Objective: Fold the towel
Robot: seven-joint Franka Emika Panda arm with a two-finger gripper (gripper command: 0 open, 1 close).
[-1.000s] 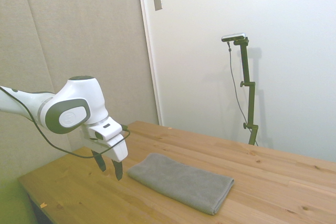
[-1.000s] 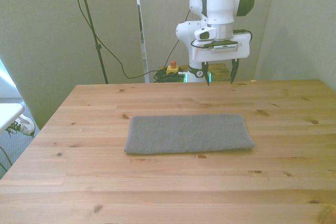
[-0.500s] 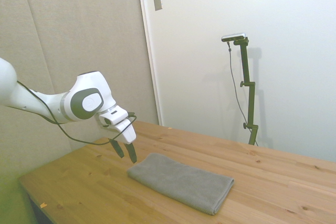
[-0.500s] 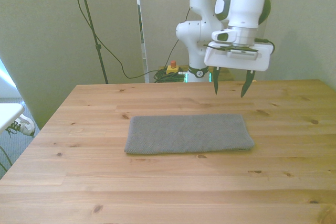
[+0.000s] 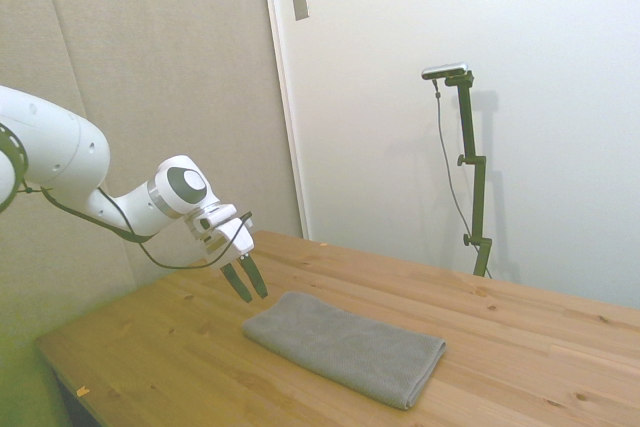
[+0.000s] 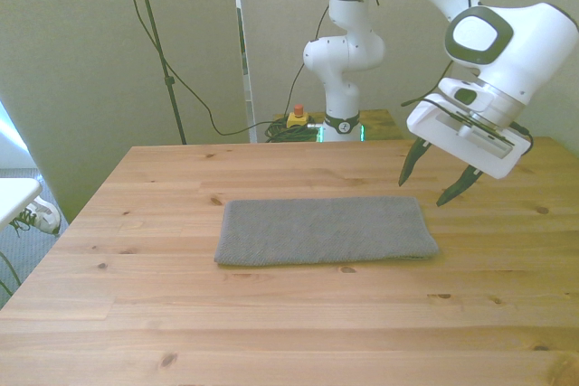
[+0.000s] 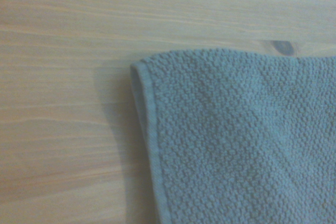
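Note:
I expect both layers of the gray towel to fold over together when I lift and carry the gray towel's raised corner (image 6: 415,200), because its end edges (image 7: 142,93) lie closely stacked.
The gray towel (image 6: 326,230) lies flat on the wooden table (image 6: 271,323) as a long doubled rectangle, also seen in the side view (image 5: 345,345). My gripper (image 6: 434,182) hangs tilted just above the table beside the towel's end at the front view's right, open, with nothing between its dark fingers (image 6: 408,164). From the side, the gripper (image 5: 246,281) sits just off the towel's near-left corner. The wrist view shows one towel corner (image 7: 231,129) with its layered edge on the wood.
A red-and-yellow button box (image 6: 297,116) and cables sit on a wooden stand behind the table by the robot base (image 6: 342,70). A white surface's edge (image 6: 14,196) shows at the front view's left.
The gripper has swung from behind the table's far edge toward the front view's right and down, tilting, to the towel's end. It stays open. The towel has not moved.

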